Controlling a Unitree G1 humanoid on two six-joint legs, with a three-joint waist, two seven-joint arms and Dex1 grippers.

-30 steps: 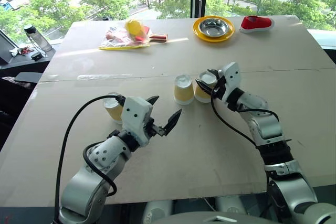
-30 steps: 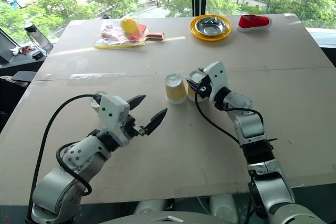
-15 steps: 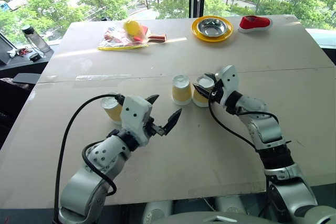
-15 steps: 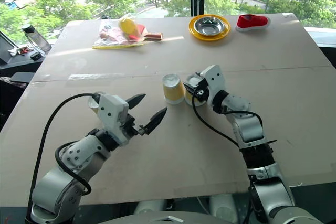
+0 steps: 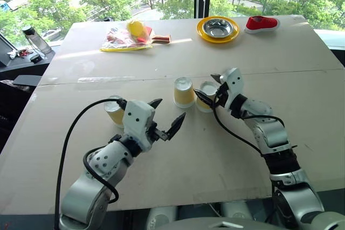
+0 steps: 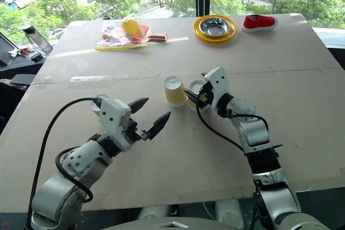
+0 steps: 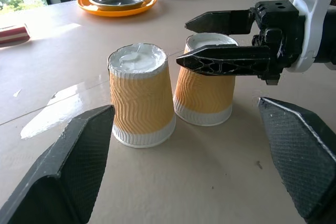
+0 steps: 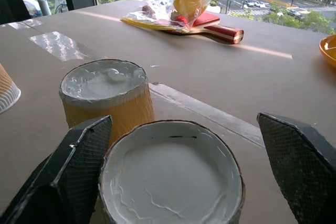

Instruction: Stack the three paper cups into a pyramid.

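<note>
The third cup (image 5: 114,112) will squeeze in at its sides when I pick it up with my left gripper, because the paper cups have soft-looking ridged walls (image 7: 140,102).
Two yellow-orange paper cups stand upside down, close side by side, at mid-table: the left cup (image 5: 184,92) and the right cup (image 5: 206,96). My right gripper (image 5: 205,85) is open, level, with one finger on each side of the right cup's top (image 7: 209,41); whether a finger touches it I cannot tell. The third cup (image 5: 114,111) stands upside down at the left, partly hidden behind my left hand. My left gripper (image 5: 170,109) is open and holds nothing, in front of the two cups and to their left. The left cup (image 8: 106,97) and the right cup (image 8: 170,179) show in the right wrist view.
At the table's far edge are a yellow plate (image 5: 205,32) with a steel bowl, a red shoe (image 5: 263,23), and a plastic bag (image 5: 132,35) with a yellow thing and a paddle. A bottle (image 5: 38,39) stands off the table at the left.
My right gripper was partly open at the right-hand cup and has now opened wider, its fingers spread to either side of it. The left arm has kept still.
</note>
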